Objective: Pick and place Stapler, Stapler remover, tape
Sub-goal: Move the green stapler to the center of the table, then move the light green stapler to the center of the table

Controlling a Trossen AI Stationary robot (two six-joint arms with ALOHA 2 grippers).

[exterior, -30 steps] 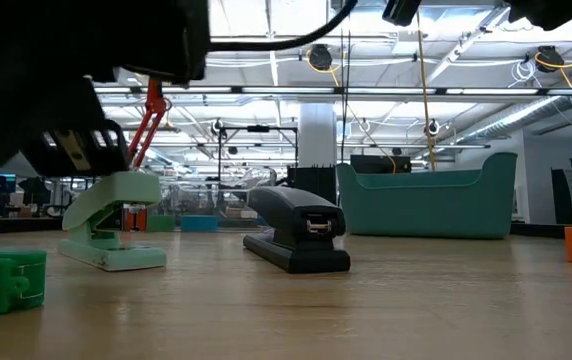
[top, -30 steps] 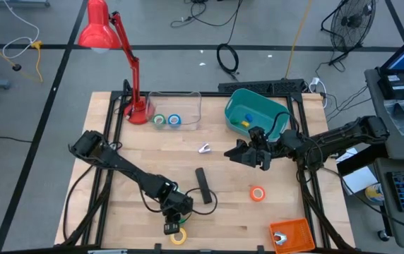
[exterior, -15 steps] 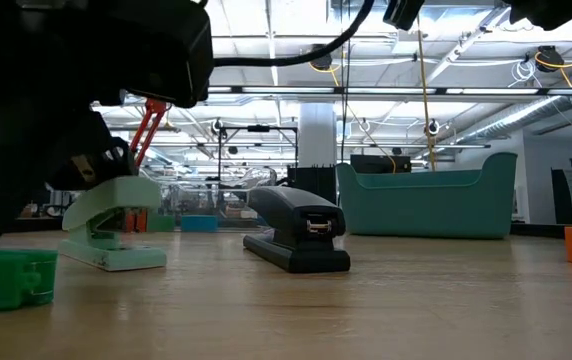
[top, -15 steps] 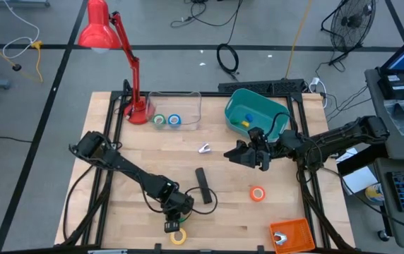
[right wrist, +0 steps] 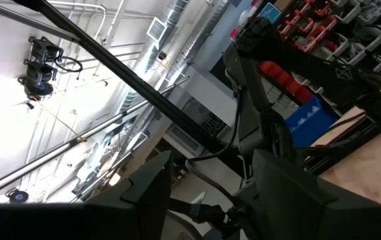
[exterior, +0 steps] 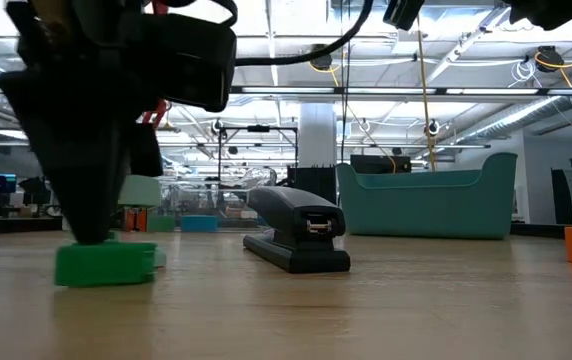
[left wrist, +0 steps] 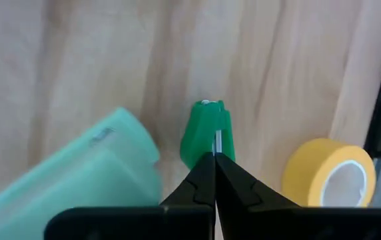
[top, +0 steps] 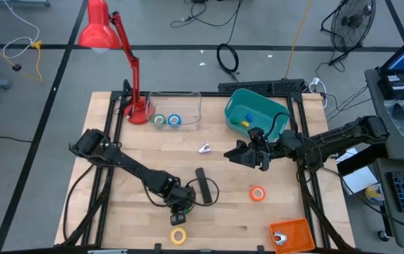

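Next, I push the stapler gently away with my left gripper's fingers shut and then open them around the remover (left wrist: pixel 205 130) first, because the mint-green stapler's end (left wrist: pixel 129 152) crowds the green stapler remover.
The black stapler (top: pixel 203 185) lies flat near the table's middle and shows again in the low view (exterior: pixel 296 235). My left gripper (top: pixel 181 207) stands just left of it, shut, against a small green stapler remover (left wrist: pixel 207 127). A mint-green stapler (left wrist: pixel 64 180) sits beside it. The yellow tape (top: pixel 179 237) lies flat by the near edge, and the orange tape (top: pixel 258 193) lies to the right. The green tape (top: pixel 159 121) and blue tape (top: pixel 174 121) sit in a clear box. My right gripper (top: pixel 232 154) hovers open, right of the middle. My left gripper pushes against the green stapler remover with the tips of its two shut fingers. The fingers come from above, pointing down. In the low view the remover (exterior: pixel 106 265) sits level under the fingers, at table height, resting on the wood.
A teal bin (top: pixel 255 113) stands at the far right and an orange tray (top: pixel 292 234) at the near right corner. A red lamp (top: pixel 137 106) stands at the far left by the clear box (top: pixel 175 109). A small pale piece (top: pixel 204 149) lies mid-table.
My left gripper has moved toward the table's far edge and slightly right, toward the black stapler, taking the green stapler remover along. The yellow tape, half covered by the gripper before, now shows whole. The right arm has kept still.
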